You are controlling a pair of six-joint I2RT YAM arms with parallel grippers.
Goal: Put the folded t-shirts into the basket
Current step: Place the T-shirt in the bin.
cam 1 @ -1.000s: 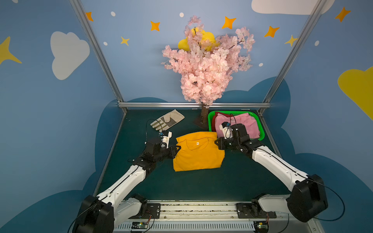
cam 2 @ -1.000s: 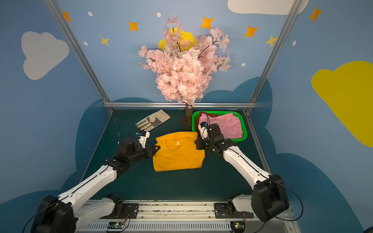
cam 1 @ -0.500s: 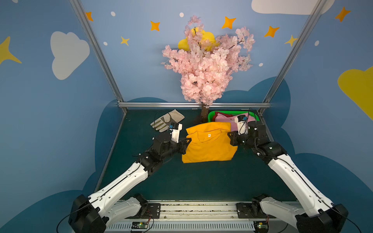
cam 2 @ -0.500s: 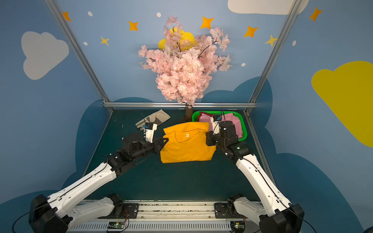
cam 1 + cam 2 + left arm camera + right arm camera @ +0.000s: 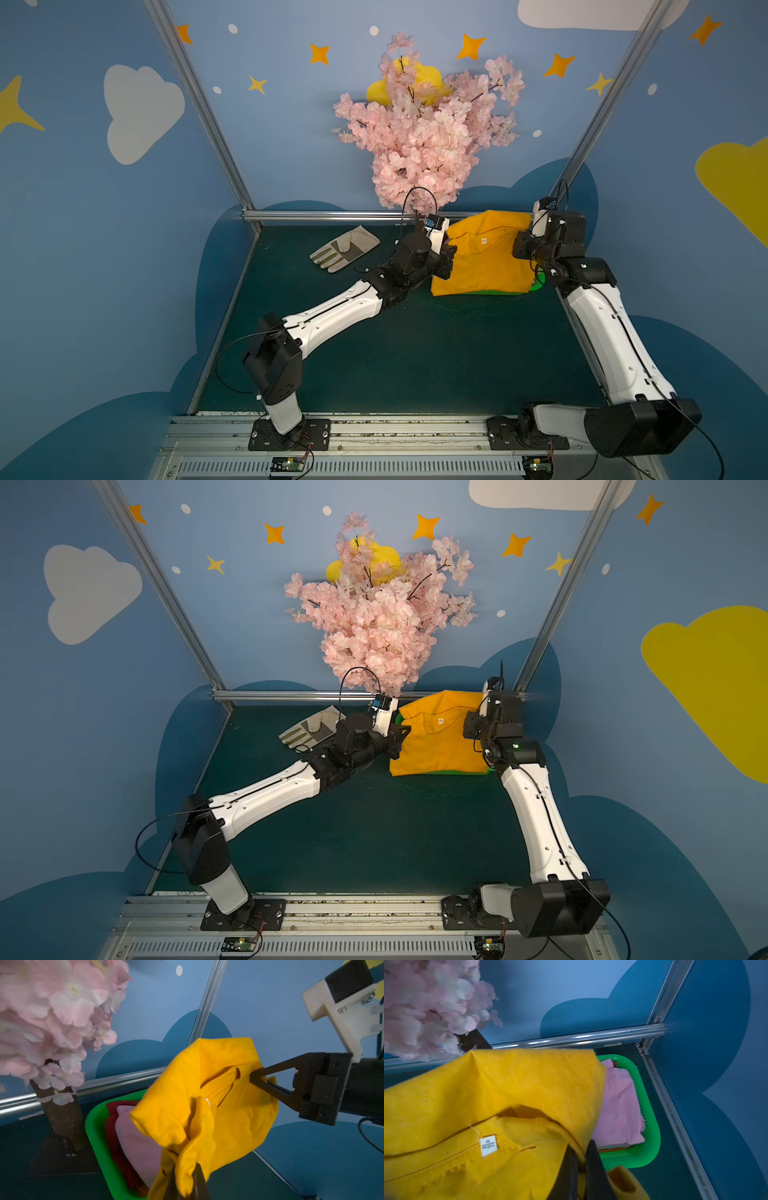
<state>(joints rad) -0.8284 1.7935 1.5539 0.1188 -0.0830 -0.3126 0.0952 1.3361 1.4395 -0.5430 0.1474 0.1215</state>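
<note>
The mustard yellow t-shirt (image 5: 489,257) is held by both edges and spans the green basket, so the robot's left gripper goes on lowering it until it touches the light pink t-shirt (image 5: 135,1142).
The mustard yellow t-shirt (image 5: 482,266) (image 5: 436,746) hangs stretched between both grippers, above the green basket (image 5: 490,292) (image 5: 457,773) at the back right. My left gripper (image 5: 446,251) (image 5: 186,1176) is shut on the shirt's left edge. My right gripper (image 5: 519,249) (image 5: 580,1157) is shut on its right edge near the collar. The basket's rim (image 5: 93,1126) (image 5: 652,1126) shows beneath the shirt. A light pink t-shirt (image 5: 135,1142) (image 5: 618,1109) lies on top inside it, over a dark red one (image 5: 112,1136), with a sliver of an orange one (image 5: 616,1149) at the bottom.
A beige-and-grey work glove (image 5: 345,249) (image 5: 309,731) lies at the back left. The pink blossom tree (image 5: 424,137) stands just left of the basket, its trunk (image 5: 60,1115) close to the rim. The aluminium rail (image 5: 332,215) and right wall border the basket.
Both arms have lifted the yellow shirt from the middle of the table and carried it back and to the right, over the basket. Both grips are unchanged.
</note>
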